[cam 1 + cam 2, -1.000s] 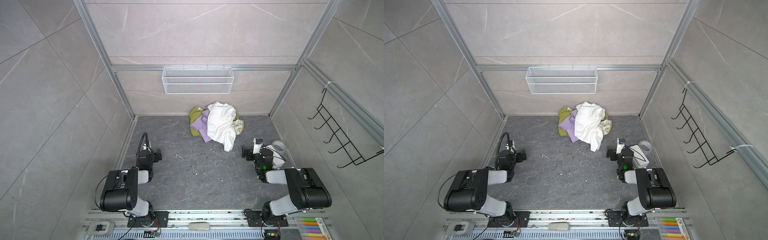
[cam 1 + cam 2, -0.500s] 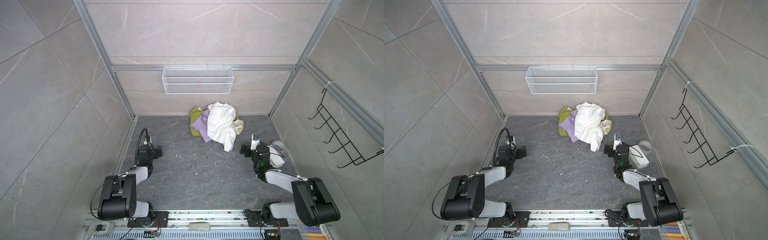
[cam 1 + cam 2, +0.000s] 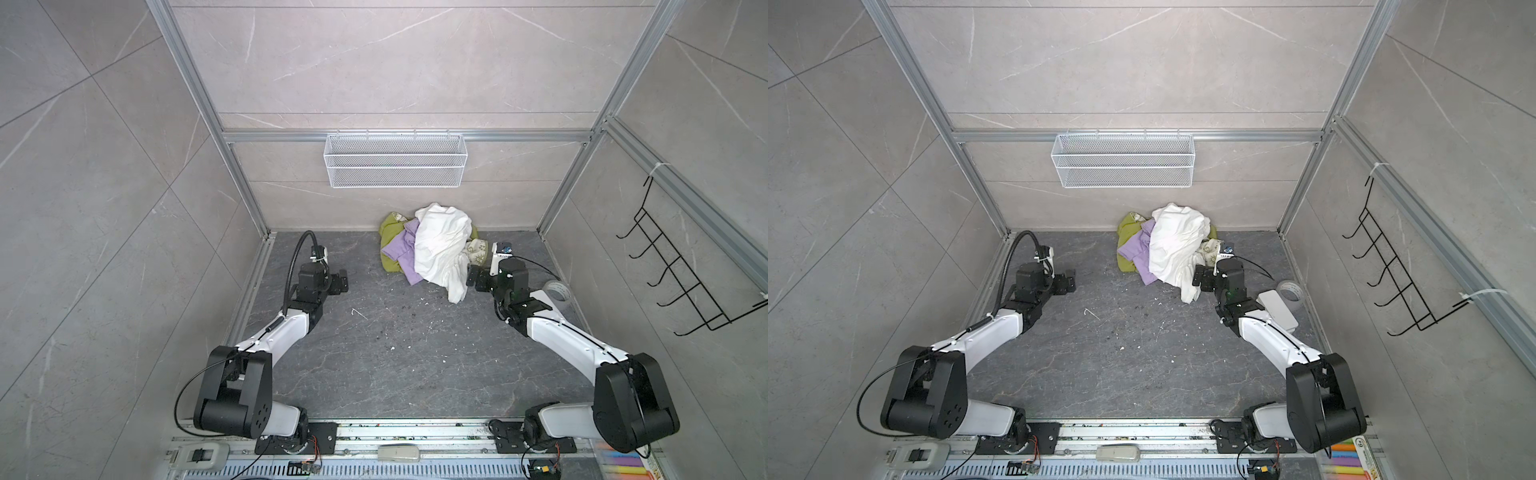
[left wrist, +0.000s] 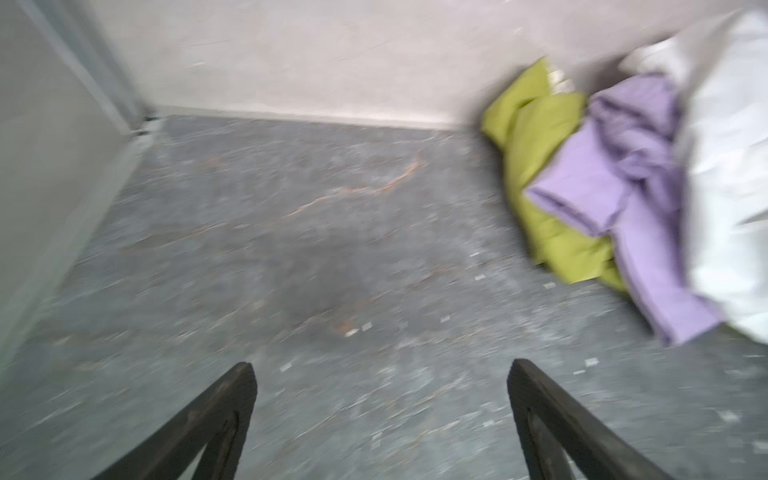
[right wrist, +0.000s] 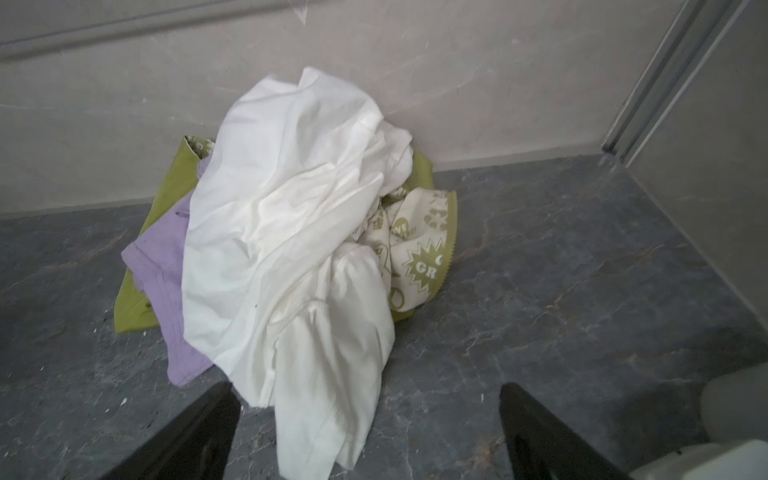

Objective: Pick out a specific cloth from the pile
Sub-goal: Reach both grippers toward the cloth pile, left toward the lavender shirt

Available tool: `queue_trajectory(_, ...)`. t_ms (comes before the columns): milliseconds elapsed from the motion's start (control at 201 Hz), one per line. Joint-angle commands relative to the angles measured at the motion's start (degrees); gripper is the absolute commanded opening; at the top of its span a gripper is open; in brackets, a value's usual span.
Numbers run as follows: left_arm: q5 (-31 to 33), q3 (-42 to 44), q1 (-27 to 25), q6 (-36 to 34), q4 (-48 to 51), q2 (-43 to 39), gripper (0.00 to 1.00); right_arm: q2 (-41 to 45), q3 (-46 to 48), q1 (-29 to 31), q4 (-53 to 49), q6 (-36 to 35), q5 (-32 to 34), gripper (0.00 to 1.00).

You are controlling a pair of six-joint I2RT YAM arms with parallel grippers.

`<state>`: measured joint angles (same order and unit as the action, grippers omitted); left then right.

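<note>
The lilac cloth's bunched fold (image 3: pixel 411 227) is lying free next to the white cloth, so my left gripper should keep heading toward that fold until its open fingers straddle it.
The pile (image 3: pixel 432 245) lies against the back wall. The lilac cloth (image 3: pixel 401 253) (image 3: pixel 1136 251) shows on the pile's left side, over an olive-green cloth (image 3: pixel 388 237) and partly under a white cloth (image 3: pixel 440 245). A cream patterned cloth (image 5: pixel 419 245) peeks out on the right. My right gripper (image 3: pixel 471 278) (image 5: pixel 368 392) stands open at the pile's right front. The white cloth's (image 5: pixel 291 228) loose end reaches between its fingers. My left gripper (image 3: pixel 343 282) (image 4: pixel 380 370) is open over bare floor, well left of the lilac cloth (image 4: pixel 623 187).
A white wire basket (image 3: pixel 395 166) hangs on the back wall above the pile. A black hook rack (image 3: pixel 665 274) is on the right wall. A tape roll (image 3: pixel 1291 291) and a white box (image 3: pixel 1277 309) lie by the right arm.
Both arms have stretched forward from near the front. The right gripper has come up to the white cloth's loose end. The left gripper has moved toward the back wall.
</note>
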<state>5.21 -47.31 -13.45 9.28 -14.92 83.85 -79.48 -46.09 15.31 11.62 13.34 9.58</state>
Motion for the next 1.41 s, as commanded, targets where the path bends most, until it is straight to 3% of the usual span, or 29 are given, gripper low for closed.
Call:
queue_trajectory(0, -4.3, -5.4, -3.4, 5.7, 0.7, 4.7, 0.96, -2.0, -2.4, 0.9, -3.0, 5.0, -2.5, 1.0)
queue_trajectory(259, -8.9, -17.0, -8.4, 8.9, 0.3, 15.1, 0.96, -4.8, -5.8, 1.0, -4.4, 7.7, -4.5, 0.99)
queue_trajectory(478, -14.9, -24.5, -8.3, 12.9, 0.7, 21.4, 0.95, -8.5, -8.7, 1.1, -4.0, 9.5, -8.5, 1.0)
queue_trajectory(822, -19.1, -32.7, -8.4, 16.2, 0.7, 28.0, 0.92, -12.8, -13.4, 1.1, -4.1, 10.2, -11.8, 1.0)
queue_trajectory(1090, -23.5, -41.5, -8.3, 20.3, 6.2, 33.7, 0.87, -14.8, -15.5, 1.0, -3.9, 10.4, -12.8, 1.0)
queue_trajectory(1404, -24.4, -50.1, -8.1, 28.2, 5.9, 40.0, 0.78, -16.4, -16.0, 1.1, -1.6, 12.2, -13.6, 0.99)
